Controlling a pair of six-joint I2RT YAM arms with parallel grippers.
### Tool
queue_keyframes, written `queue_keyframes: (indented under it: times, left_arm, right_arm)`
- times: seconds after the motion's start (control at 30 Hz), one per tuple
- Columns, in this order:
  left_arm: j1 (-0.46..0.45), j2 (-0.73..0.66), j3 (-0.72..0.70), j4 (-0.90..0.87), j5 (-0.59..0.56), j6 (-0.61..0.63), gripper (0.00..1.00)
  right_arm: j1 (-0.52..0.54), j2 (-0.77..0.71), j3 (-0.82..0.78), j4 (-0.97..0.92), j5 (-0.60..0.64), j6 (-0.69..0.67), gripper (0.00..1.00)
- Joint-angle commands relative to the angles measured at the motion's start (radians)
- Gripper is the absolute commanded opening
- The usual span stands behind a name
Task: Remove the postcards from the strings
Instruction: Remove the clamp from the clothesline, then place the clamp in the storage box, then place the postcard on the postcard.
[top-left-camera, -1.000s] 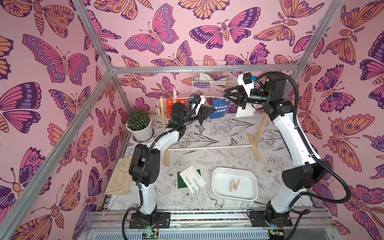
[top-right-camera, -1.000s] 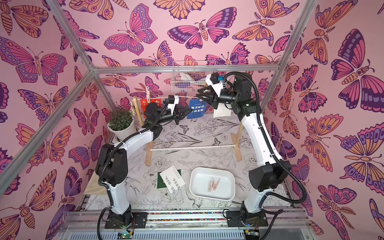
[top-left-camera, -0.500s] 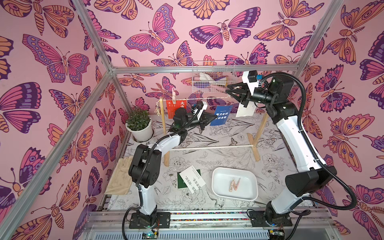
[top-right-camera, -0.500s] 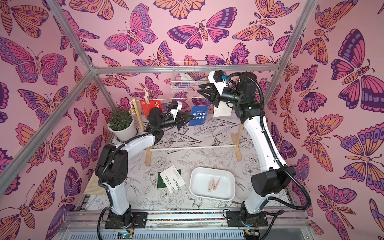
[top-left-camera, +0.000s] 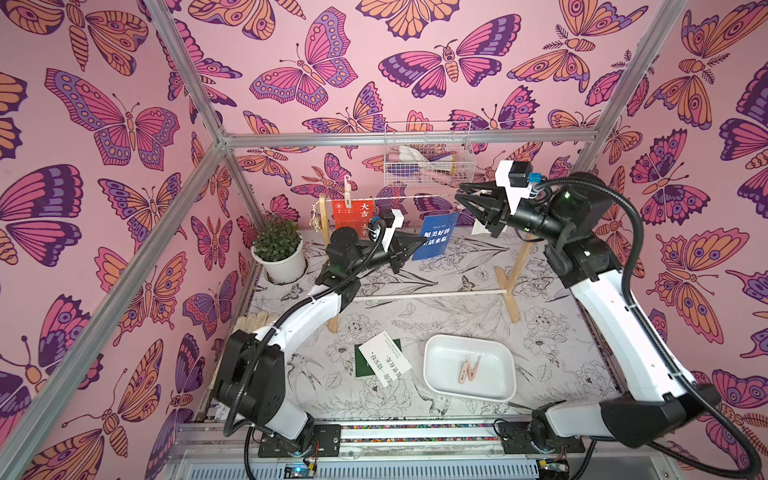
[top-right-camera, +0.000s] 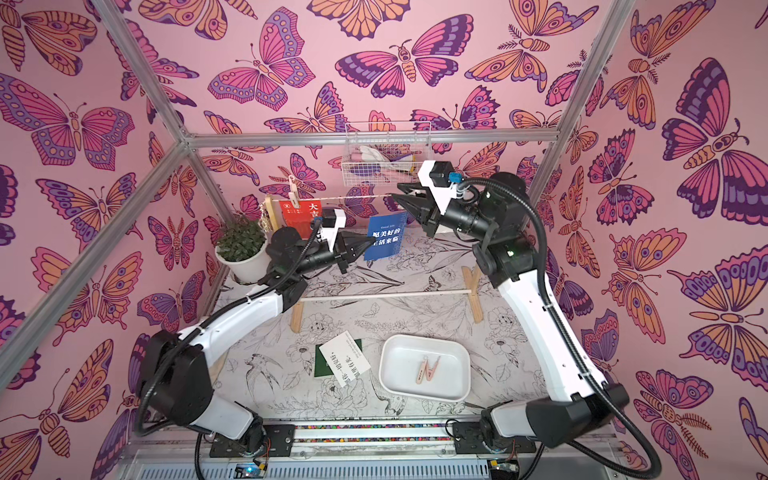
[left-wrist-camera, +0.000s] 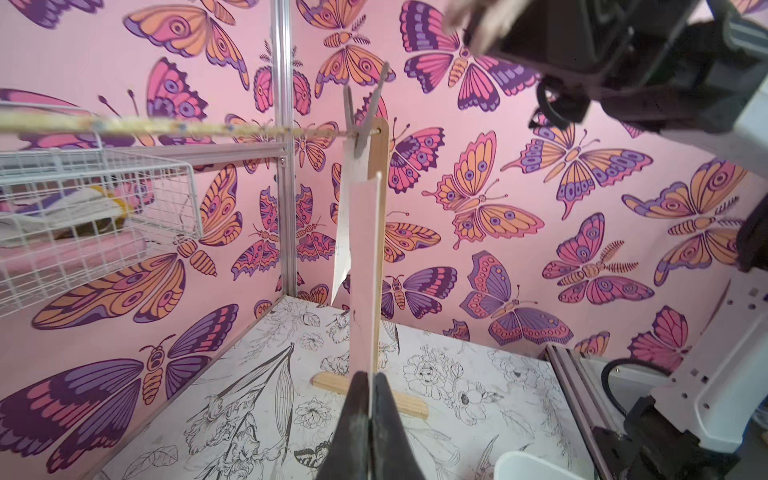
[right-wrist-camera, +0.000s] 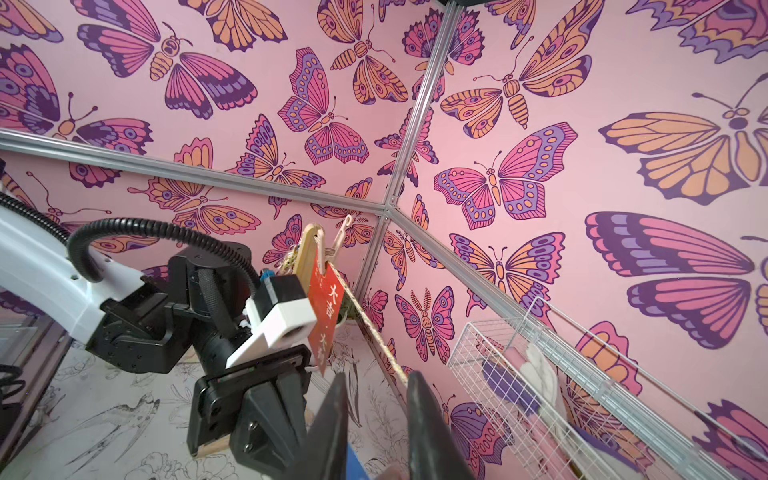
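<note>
The blue postcard (top-left-camera: 436, 235) hangs free of the string, so the robot's left gripper should keep bringing it down until it is over the postcard pile (top-left-camera: 385, 358), then let it go.
The blue postcard (top-left-camera: 438, 239) hangs tilted below the string (top-left-camera: 407, 198), free of it. My left gripper (top-left-camera: 419, 245) is shut on its left edge; the left wrist view shows the card (left-wrist-camera: 365, 270) edge-on between the closed fingers. My right gripper (top-left-camera: 459, 193) is at string height, shut on a pink clothespeg (right-wrist-camera: 390, 473) deep between its fingers. A red postcard (top-left-camera: 351, 216) stays pegged at the string's left end. A white postcard (left-wrist-camera: 353, 208) hangs pegged by the right post. Another white postcard (top-left-camera: 384, 359) lies on a dark green one (top-left-camera: 363, 368) on the table.
A white tray (top-left-camera: 498, 353) at the front holds two clothespegs. The wooden frame's posts (top-left-camera: 519, 262) and low dowel (top-left-camera: 428, 294) cross mid-table. A potted plant (top-left-camera: 278, 253) stands back left. A wire basket (top-left-camera: 428, 162) hangs on the back wall.
The blue postcard has come away from the string and dropped lower and more tilted with my left gripper. My right arm has lifted and drawn back slightly, gripper still at the string.
</note>
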Motion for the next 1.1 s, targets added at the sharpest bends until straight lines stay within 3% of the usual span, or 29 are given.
queue_keyframes:
  times: [0.0, 0.2, 0.33, 0.5, 0.77, 1.07]
  left_arm:
    - [-0.026, -0.088, -0.092, -0.063, -0.106, -0.076, 0.05]
    - [-0.04, -0.348, -0.271, -0.26, -0.215, -0.275, 0.07]
    - [-0.039, -0.523, -0.366, -0.499, -0.276, -0.349, 0.06]
    - [-0.029, -0.687, -0.467, -0.746, -0.378, -0.494, 0.07]
    - [-0.013, -0.699, -0.688, -0.782, -0.424, -0.713, 0.07]
    - [0.012, -0.689, -0.779, -0.779, -0.457, -0.74, 0.17]
  right_arm:
    - [0.06, -0.098, -0.099, 0.071, 0.168, 0.079, 0.19]
    - [0.255, -0.28, -0.29, -0.103, 0.434, 0.083, 0.18]
    - [0.345, -0.391, -0.453, -0.186, 0.586, 0.189, 0.16]
    - [0.416, -0.503, -0.612, -0.446, 0.75, 0.381, 0.14]
    - [0.418, -0.61, -0.845, -0.565, 0.793, 0.562, 0.14]
    - [0.418, -0.468, -0.97, -0.414, 0.7, 0.612, 0.15]
